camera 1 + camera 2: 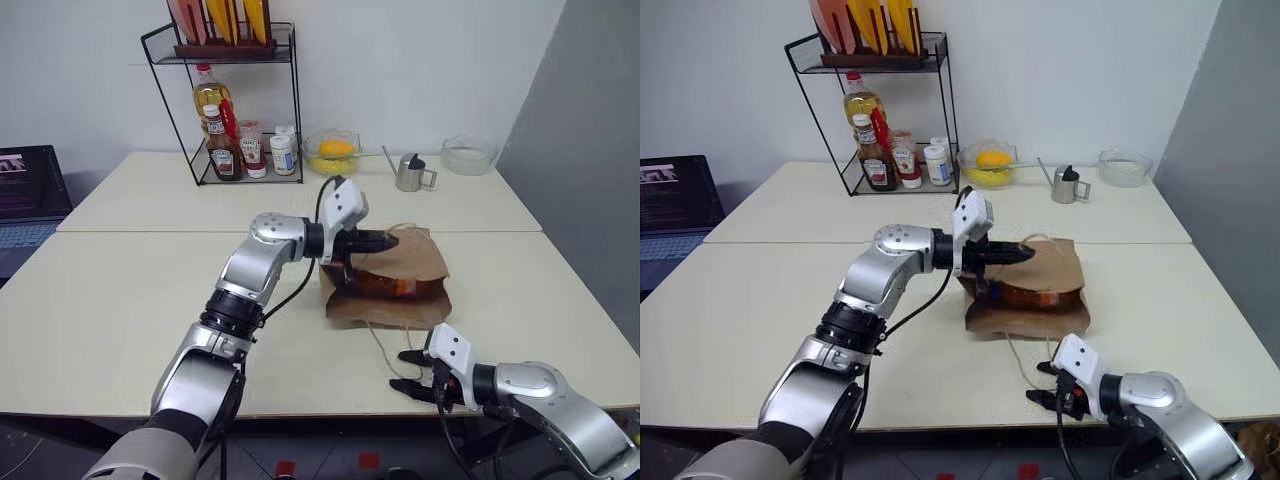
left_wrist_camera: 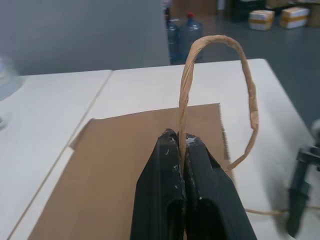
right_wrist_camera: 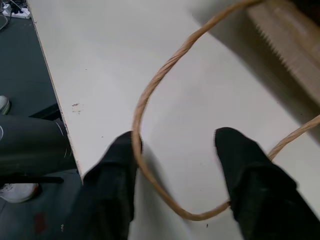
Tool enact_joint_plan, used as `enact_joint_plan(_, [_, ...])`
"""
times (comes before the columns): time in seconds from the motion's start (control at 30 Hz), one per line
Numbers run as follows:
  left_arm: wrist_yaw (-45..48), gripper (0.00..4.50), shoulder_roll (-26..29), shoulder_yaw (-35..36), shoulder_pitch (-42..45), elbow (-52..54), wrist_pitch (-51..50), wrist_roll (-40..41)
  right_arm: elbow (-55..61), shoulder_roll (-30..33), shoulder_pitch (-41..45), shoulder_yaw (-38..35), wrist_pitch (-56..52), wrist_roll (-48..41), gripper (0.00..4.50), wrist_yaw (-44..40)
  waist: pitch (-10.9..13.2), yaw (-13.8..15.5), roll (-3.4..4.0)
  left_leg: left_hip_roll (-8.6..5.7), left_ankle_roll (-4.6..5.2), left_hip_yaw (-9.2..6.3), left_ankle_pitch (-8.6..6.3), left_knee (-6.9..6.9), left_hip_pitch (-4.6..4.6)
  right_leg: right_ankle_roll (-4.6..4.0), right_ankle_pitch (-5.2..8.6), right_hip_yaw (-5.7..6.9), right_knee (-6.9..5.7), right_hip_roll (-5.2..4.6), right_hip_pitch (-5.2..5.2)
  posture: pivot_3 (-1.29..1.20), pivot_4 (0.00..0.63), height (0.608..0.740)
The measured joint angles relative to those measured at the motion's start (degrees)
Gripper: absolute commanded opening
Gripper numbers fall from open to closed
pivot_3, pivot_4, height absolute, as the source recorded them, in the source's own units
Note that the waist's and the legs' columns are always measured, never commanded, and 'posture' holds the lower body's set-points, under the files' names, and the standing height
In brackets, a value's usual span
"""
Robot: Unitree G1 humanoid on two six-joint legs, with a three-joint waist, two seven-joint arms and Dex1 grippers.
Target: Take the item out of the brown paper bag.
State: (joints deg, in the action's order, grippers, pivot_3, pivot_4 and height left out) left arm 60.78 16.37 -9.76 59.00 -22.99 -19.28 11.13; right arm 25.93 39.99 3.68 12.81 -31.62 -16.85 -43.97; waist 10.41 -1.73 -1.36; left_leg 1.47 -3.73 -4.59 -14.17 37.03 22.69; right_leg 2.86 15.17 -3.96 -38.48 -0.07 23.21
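Next, my left gripper draws the upper cord handle (image 1: 1038, 237) up and outward before my right gripper reaches in, because the bag's top side (image 1: 412, 259) hangs low over the item.
The brown paper bag (image 1: 400, 262) lies on its side at the middle of the table, mouth toward me. My left gripper (image 1: 392, 240) is shut on the bag's upper cord handle (image 2: 220, 42), but the top side hangs low, so the mouth is only partly open. Inside the opening I see only orange-brown shade; the item is hidden. The lower cord handle (image 1: 378, 338) trails over the table to my right gripper (image 1: 410, 371), which stands open near the front edge. In the right wrist view that cord loop (image 3: 160, 80) runs between its two fingers (image 3: 122, 152).
A black wire rack (image 1: 235, 130) with sauce bottles stands at the back. Beside it are a glass bowl of yellow fruit (image 1: 335, 152), a small metal watering can (image 1: 410, 172) and another glass bowl (image 1: 468, 155). A laptop (image 1: 30, 190) sits far left.
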Motion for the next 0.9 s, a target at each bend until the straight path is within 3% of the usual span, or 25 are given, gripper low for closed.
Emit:
enact_joint_plan(0.1, [-5.71,0.00,-0.85,2.26,4.01,-6.08,2.39,-1.06,-0.38,0.05,0.06,0.79,1.04,1.11,0.22,-0.78,0.00,0.00,0.00,0.00,0.00,0.00,0.00,-0.01,-0.02,0.00,0.00,0.00,0.01,0.00,0.00,0.00,0.150,0.740])
enact_joint_plan(0.13, [-7.57,0.00,-1.10,3.05,5.06,-7.75,3.23,-1.23,-0.55,0.05,0.06,0.88,1.31,1.59,0.05,-0.93,0.00,-0.02,0.00,0.00,0.00,0.00,0.00,-0.01,-0.01,0.00,0.00,0.00,0.00,0.00,0.00,0.00,0.150,0.740])
enact_joint_plan(0.4, [-19.10,0.00,-3.54,6.85,10.64,-19.97,11.43,-3.16,-2.75,0.36,0.46,1.97,4.02,5.16,0.05,-1.61,0.00,0.03,0.00,-0.02,0.00,0.00,0.00,-0.02,0.00,0.01,0.00,0.01,0.01,-0.02,0.00,0.00,0.150,0.740])
enact_joint_plan(0.57, [-18.53,0.00,-4.31,7.64,10.81,-20.27,12.03,-2.66,-1.57,1.57,0.29,0.90,3.61,5.30,0.05,-2.32,0.01,0.04,0.00,-0.05,-0.02,0.00,0.01,-0.02,0.04,0.00,-0.01,0.00,0.00,-0.05,0.02,0.00,0.150,0.740])
enact_joint_plan(0.67, [-15.04,0.00,-4.42,7.56,8.75,-15.09,10.76,-1.26,3.66,2.33,1.33,-5.16,-3.19,-1.43,0.71,-3.25,0.01,0.01,-0.01,-0.04,-0.02,-0.01,0.01,-0.02,0.02,-0.25,-0.15,0.01,-0.03,-0.05,0.02,0.00,0.150,0.740])
enact_joint_plan(0.9, [-11.74,0.00,-4.84,6.68,5.24,-7.22,6.78,0.17,13.29,7.97,8.38,-16.74,-20.27,-20.34,3.19,-5.31,0.01,0.05,-0.02,-0.05,-0.01,-0.02,0.00,-0.02,0.02,-0.26,-0.16,0.02,-0.02,-0.05,0.00,0.00,0.150,0.740])
